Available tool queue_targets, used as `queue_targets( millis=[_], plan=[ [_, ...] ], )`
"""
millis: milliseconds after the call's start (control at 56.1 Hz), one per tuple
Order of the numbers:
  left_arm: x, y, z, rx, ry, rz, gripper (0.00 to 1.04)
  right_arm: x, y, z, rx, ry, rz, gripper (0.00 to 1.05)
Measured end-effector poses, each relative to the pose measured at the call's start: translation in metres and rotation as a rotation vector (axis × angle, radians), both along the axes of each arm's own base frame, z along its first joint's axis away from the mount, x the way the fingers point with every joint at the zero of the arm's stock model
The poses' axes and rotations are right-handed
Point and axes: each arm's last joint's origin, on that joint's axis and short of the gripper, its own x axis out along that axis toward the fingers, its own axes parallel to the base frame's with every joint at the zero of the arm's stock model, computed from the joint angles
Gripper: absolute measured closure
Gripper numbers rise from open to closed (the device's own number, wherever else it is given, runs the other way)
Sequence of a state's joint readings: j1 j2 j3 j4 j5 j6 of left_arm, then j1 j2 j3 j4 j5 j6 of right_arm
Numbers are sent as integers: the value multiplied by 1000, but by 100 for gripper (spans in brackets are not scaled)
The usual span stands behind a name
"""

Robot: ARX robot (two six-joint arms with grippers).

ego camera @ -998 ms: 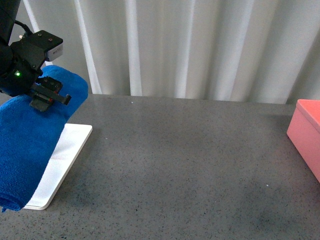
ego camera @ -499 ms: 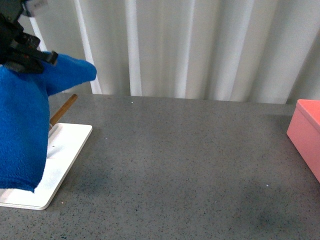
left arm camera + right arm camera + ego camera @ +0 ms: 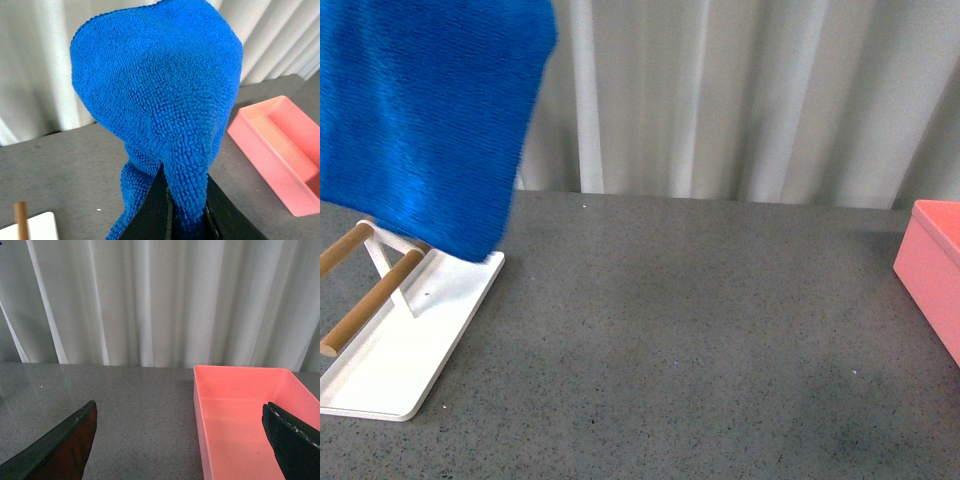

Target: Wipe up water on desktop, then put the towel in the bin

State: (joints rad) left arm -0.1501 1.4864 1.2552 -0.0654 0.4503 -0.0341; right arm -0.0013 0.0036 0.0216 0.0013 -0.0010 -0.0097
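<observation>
The loose folds of the blue towel come together into a pinch (image 3: 182, 185), so the towel (image 3: 162, 75) will sink into a crumpled heap inside the bin when I lower it.
The blue towel (image 3: 425, 110) hangs high at the top left of the front view, its lower edge just above the white tray. My left gripper (image 3: 186, 212) is shut on the towel (image 3: 160, 95), a fold pinched between its two black fingers; the gripper itself is out of the front view. The speckled dark grey desktop (image 3: 690, 330) spreads below. The salmon-pink bin (image 3: 932, 270) stands at the right edge. My right gripper (image 3: 182, 445) is open, hovering over the bin's (image 3: 245, 415) near-left wall with nothing between its fingers.
A flat white tray (image 3: 415, 345) with two wooden rods (image 3: 370, 300) lies at the front left of the desktop. White pleated curtains (image 3: 720, 90) close off the back. A darker patch (image 3: 850, 420) shows on the desktop at the front right.
The left arm has risen out of the front view, lifting the towel off the tray's rods. The two wooden rods are now uncovered. The bin has not moved.
</observation>
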Motion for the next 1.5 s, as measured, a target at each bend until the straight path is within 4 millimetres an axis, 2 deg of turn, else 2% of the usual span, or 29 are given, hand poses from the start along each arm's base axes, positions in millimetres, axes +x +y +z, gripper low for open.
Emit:
queue_targets(
  millis=[71,125,250,321,481,695,927,963,1016,1070,1159,1248,1409,1498],
  plan=[
    [-12,-19,-15,-31,18,-58,99,0,0,0,0,0,0,7],
    [-21,-35,-35,-45,49,-102,99,0,0,0,0,0,0,7],
    [-32,-57,-73,-62,123,-160,99,0,0,0,0,0,0,7],
    [-40,-70,-101,-90,173,-197,99,0,0,0,0,0,0,7],
    [-46,-87,-127,-160,218,-248,99,0,0,0,0,0,0,7],
    [-52,-110,-129,-350,178,-323,99,0,0,0,0,0,0,7],
    [-56,-128,-131,-422,191,-335,99,0,0,0,3,3,8,7],
    [-56,-131,-133,-425,195,-342,99,0,0,-1,46,99,88,7],
    [-56,-134,-133,-424,193,-335,99,2,-1,-3,221,345,311,7],
    [-57,-138,-131,-424,191,-346,99,2,0,-4,338,445,451,7],
    [-55,-140,-128,-425,180,-339,99,1,-4,20,367,382,566,7],
    [-54,-143,-123,-430,168,-341,99,3,-7,37,343,321,586,7],
    [-54,-145,-121,-434,165,-339,99,32,-1,34,290,335,668,7],
    [-54,-145,-121,-435,165,-339,99,42,2,31,276,344,700,7]
  ],
)
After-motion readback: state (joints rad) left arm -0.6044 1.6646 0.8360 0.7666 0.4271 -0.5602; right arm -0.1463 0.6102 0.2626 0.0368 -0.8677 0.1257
